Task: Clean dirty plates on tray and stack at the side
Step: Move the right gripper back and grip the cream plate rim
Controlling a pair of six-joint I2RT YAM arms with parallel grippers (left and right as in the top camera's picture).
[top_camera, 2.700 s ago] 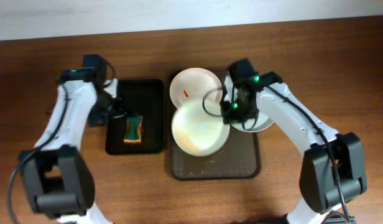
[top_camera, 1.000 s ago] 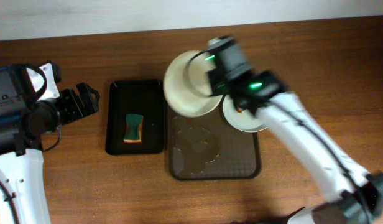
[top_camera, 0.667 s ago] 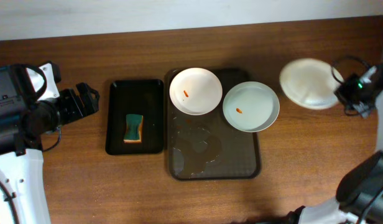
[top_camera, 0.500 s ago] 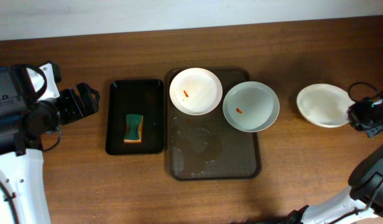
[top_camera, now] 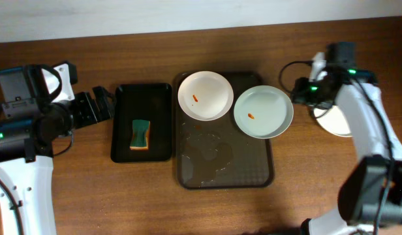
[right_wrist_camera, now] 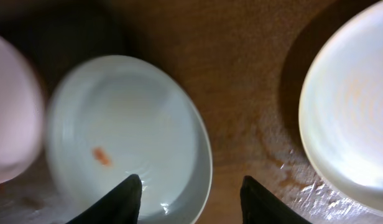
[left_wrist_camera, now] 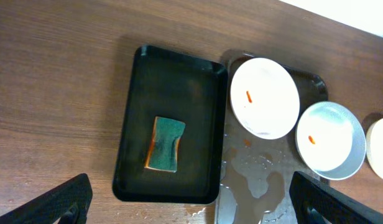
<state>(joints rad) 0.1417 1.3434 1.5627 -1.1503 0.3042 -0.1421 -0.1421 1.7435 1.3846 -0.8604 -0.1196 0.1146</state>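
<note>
The grey-blue plate sticks out past the brown tray's edge [top_camera: 271, 138], so my right gripper should pull it in over the puddle [top_camera: 215, 158] and hold the plate's rim before scrubbing.
Two dirty plates lie on the dark brown tray [top_camera: 253, 171]: a white one [top_camera: 205, 96] at its far left and a pale grey-blue one [top_camera: 263, 111] at its far right, each with an orange-red smear. A third white plate [top_camera: 333, 121] rests on the table to the right of the tray, partly under my right arm. My right gripper [top_camera: 300, 91] hovers open over the grey-blue plate's [right_wrist_camera: 117, 137] right rim, holding nothing. My left gripper [top_camera: 104, 104] stands wide open to the left of the black tray, empty.
A narrow black tray [top_camera: 141, 122] left of the brown tray holds a green and orange sponge [top_camera: 141, 134]. A puddle of water [left_wrist_camera: 260, 180] spreads over the brown tray's near half. Wet marks show on the wood [right_wrist_camera: 285, 168] beside the off-tray plate.
My right gripper carried a white plate off the tray, set it on the table at the right, opened, and swung back over the grey-blue plate. The left arm rose well up.
</note>
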